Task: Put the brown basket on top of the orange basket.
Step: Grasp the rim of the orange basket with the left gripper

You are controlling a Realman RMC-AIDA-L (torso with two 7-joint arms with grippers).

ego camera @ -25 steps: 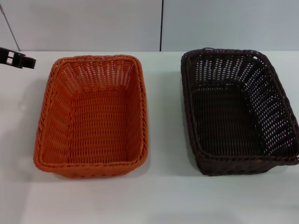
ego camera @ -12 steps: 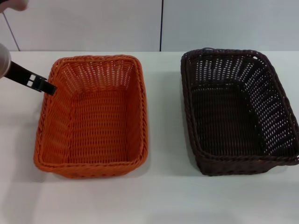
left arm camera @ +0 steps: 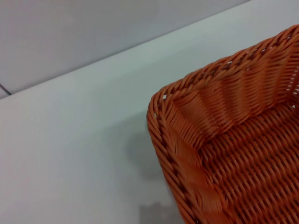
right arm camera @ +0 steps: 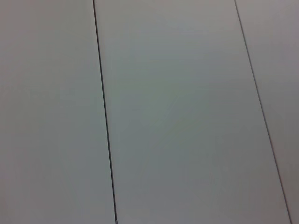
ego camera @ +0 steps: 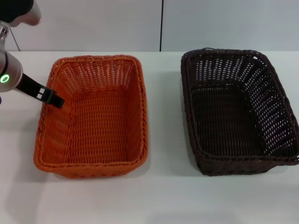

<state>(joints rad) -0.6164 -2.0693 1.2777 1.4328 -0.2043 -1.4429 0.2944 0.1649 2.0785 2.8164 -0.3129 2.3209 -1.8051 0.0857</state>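
The fingers of the robot's left gripper hang across the orange basket's clear side rim [ego camera: 42, 115], so the robot should go on lowering until the fingers straddle the orange basket's rim [ego camera: 43, 111], and then close them.
The orange basket [ego camera: 92, 115] stands empty on the left half of the white table [ego camera: 163, 196]. The brown basket [ego camera: 237, 110] stands empty on the right half, a hand's width away from it. My left gripper [ego camera: 52, 98] reaches in from the left edge, over the orange basket's left rim near its far corner. The left wrist view shows a corner of the orange basket [left arm camera: 224, 140] close up, with table beside it. My right gripper is out of view; its wrist camera faces only pale wall panels.
A grey panelled wall [ego camera: 163, 23] runs behind the table's far edge. Bare table lies in front of both baskets and in the gap [ego camera: 164, 116] between them.
My left arm has come in from the far left, moving rightward and nearer, and its gripper now hangs over the orange basket's left rim. Both baskets stay put.
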